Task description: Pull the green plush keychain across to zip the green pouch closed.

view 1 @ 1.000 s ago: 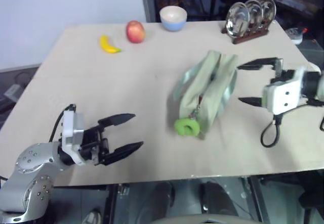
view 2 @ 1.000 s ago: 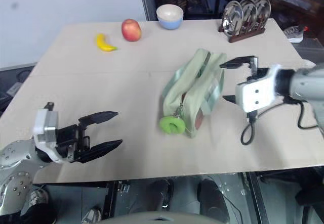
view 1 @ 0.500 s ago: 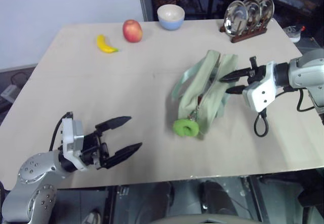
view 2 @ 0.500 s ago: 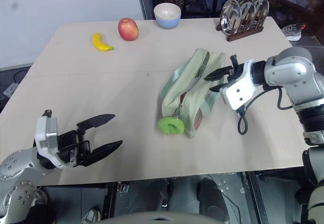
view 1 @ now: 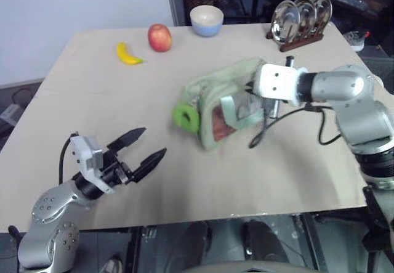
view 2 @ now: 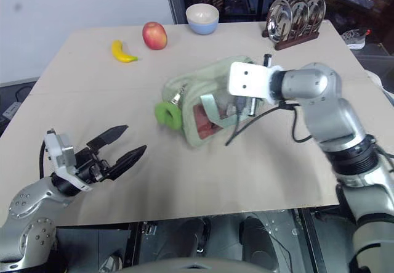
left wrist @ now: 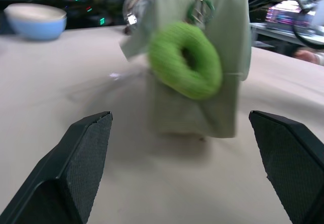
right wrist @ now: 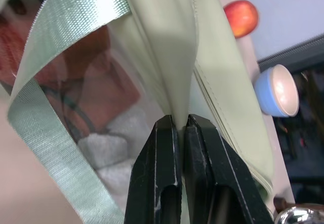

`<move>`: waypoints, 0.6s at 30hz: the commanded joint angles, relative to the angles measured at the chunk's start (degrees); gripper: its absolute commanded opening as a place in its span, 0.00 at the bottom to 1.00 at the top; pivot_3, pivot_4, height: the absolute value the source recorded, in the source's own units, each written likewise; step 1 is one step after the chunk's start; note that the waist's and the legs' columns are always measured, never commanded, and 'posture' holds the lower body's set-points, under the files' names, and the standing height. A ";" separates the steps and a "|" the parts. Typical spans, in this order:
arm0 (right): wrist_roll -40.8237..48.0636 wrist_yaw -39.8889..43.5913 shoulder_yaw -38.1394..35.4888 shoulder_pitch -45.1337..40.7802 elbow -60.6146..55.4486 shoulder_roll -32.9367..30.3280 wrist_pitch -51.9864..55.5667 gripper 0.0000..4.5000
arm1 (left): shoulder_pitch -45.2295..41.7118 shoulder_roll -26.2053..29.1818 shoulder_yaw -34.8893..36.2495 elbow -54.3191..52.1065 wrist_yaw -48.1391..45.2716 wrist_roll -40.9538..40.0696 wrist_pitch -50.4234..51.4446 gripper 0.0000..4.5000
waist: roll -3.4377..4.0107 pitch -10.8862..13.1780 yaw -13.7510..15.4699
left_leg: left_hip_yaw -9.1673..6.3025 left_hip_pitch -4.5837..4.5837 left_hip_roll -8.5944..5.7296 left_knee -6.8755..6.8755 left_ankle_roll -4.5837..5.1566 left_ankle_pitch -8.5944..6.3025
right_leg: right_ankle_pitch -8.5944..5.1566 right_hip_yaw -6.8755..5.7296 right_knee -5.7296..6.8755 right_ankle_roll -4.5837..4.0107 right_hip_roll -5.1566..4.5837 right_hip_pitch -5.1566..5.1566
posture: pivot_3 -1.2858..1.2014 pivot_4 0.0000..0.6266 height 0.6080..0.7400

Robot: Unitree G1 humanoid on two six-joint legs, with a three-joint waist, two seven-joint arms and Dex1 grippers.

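The green plush keychain (view 1: 186, 118) has its ring (left wrist: 201, 11) dangling from the zipper, so it should swing over the top and hang at the other end when I pull.
The green pouch (view 1: 217, 108) lies across the middle of the table, its clear window side facing me with reddish contents behind it. The green plush keychain (view 1: 186, 118) hangs from the zipper at the pouch's left end. At the pouch's right end my right gripper (right wrist: 181, 125) is shut, pinching a fold of the pouch's fabric beside the zipper seam. My left gripper (view 1: 151, 142) stands open near the front left of the table, well short of the keychain (left wrist: 186, 60), which it points at.
A banana (view 1: 128, 53), an apple (view 1: 159, 37) and a blue-and-white bowl (view 1: 206, 20) sit along the far edge. A rack of metal plates (view 1: 300, 20) stands at the back right. A black cable loops from the right wrist onto the table (view 1: 92, 100).
My right gripper has shut on the pouch's end and moved left, swinging the pouch round so the keychain end points left. The left gripper turned toward the pouch.
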 commanded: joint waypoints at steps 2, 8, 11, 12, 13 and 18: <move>-3.40 -6.00 0.30 -4.88 -2.56 4.11 9.95 0.01 | -2.78 1.12 0.90 1.23 2.74 -0.30 2.02 1.00 | 0.00 0.00 0.17 | 0.00 -0.04 -0.03 0.00 -0.01 0.01 | 0.01 -0.02 0.05 0.00 -0.01 -0.07 | 0.52 0.24 1.00; -3.87 -10.95 2.66 -4.71 -2.32 10.46 16.79 0.01 | -6.27 -0.34 -0.86 3.09 7.32 3.10 1.96 1.00 | -0.01 -0.01 -0.13 | -0.03 -0.06 -0.15 0.00 -0.01 0.01 | 0.01 -0.04 0.03 0.00 -0.08 -0.08 | 0.52 0.24 1.00; -3.60 -11.18 4.63 -2.56 -3.76 10.70 17.40 0.01 | -6.69 -1.48 -0.21 2.41 9.67 1.02 4.24 1.00 | -0.01 -0.01 -0.12 | -0.02 -0.06 -0.14 -0.01 -0.01 0.01 | 0.01 -0.03 0.04 0.00 -0.07 -0.11 | 0.52 0.24 1.00; -3.24 -11.11 4.97 -2.05 -4.47 10.71 17.72 0.01 | -6.90 -1.81 0.11 2.31 10.41 0.20 5.04 1.00 | -0.02 -0.01 -0.11 | -0.03 -0.06 -0.14 -0.01 -0.01 0.01 | 0.01 -0.03 0.04 0.01 -0.07 -0.11 | 0.52 0.24 1.00; -2.99 -11.13 5.20 -1.57 -5.14 10.76 18.10 0.01 | -7.29 -2.01 0.40 2.39 11.58 -0.21 6.00 1.00 | -0.02 -0.01 -0.10 | -0.03 -0.06 -0.14 -0.01 -0.01 0.01 | 0.01 -0.04 0.04 0.01 -0.07 -0.10 | 0.52 0.24 1.00; -2.58 -11.76 6.00 -0.99 -5.25 11.07 17.85 0.01 | -10.14 -3.34 0.31 3.19 17.83 -1.66 10.71 1.00 | -0.03 -0.02 -0.11 | -0.04 -0.04 -0.14 0.00 -0.01 0.01 | 0.02 -0.05 0.11 0.01 -0.07 -0.10 | 0.52 0.24 1.00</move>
